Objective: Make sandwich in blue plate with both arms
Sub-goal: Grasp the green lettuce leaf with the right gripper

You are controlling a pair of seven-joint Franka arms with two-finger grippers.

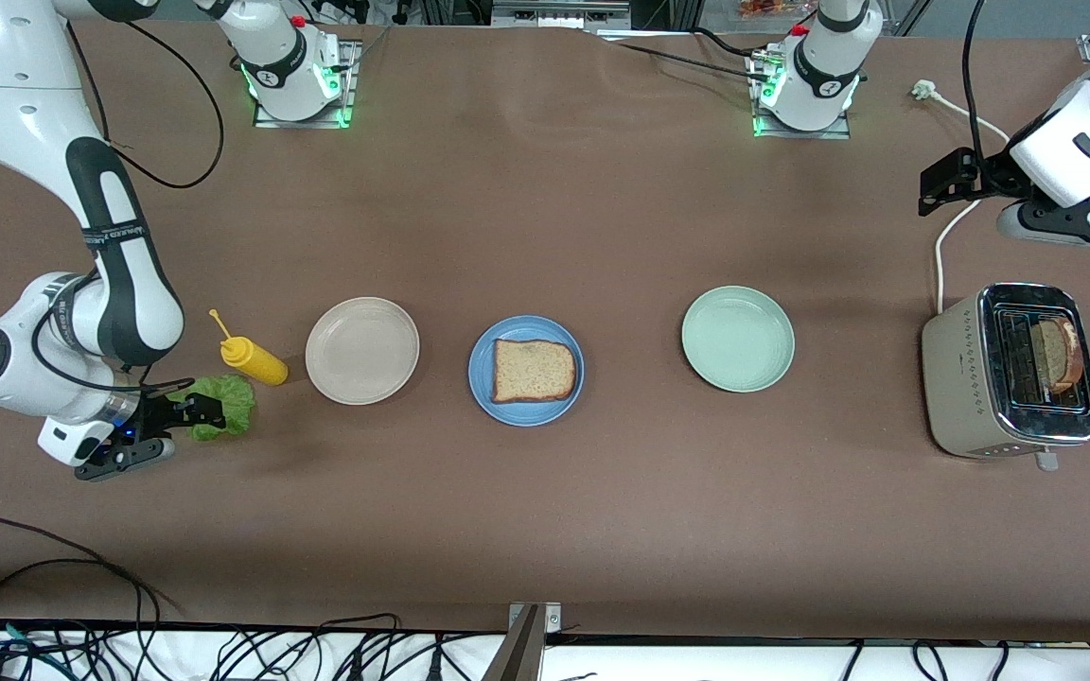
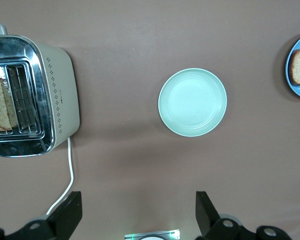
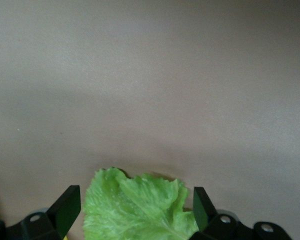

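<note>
The green lettuce leaf (image 1: 235,405) will keep its spread shape instead of drooping when I carry it, because the ruffled edge (image 3: 162,178) stands up over its own shadow.
The blue plate (image 1: 481,356) sits mid-table with one slice of brown bread (image 1: 533,370) lying flat on it. A second slice (image 1: 1062,355) stands in a slot of the toaster (image 1: 957,378) at the left arm's end. A green lettuce leaf (image 1: 233,402) lies on the table at the right arm's end. My right gripper (image 1: 193,413) is low over it, open, with the leaf (image 3: 140,210) between its spread fingers (image 3: 67,209). My left gripper (image 1: 950,180) waits open, high above the table near the toaster, with nothing between its fingers (image 2: 206,210).
A beige plate (image 1: 362,350) and a yellow squeeze bottle (image 1: 254,360) lie between the lettuce and the blue plate. A pale green plate (image 1: 737,339) sits between the blue plate and the toaster. The toaster's white cord (image 1: 940,248) runs toward the left arm's base.
</note>
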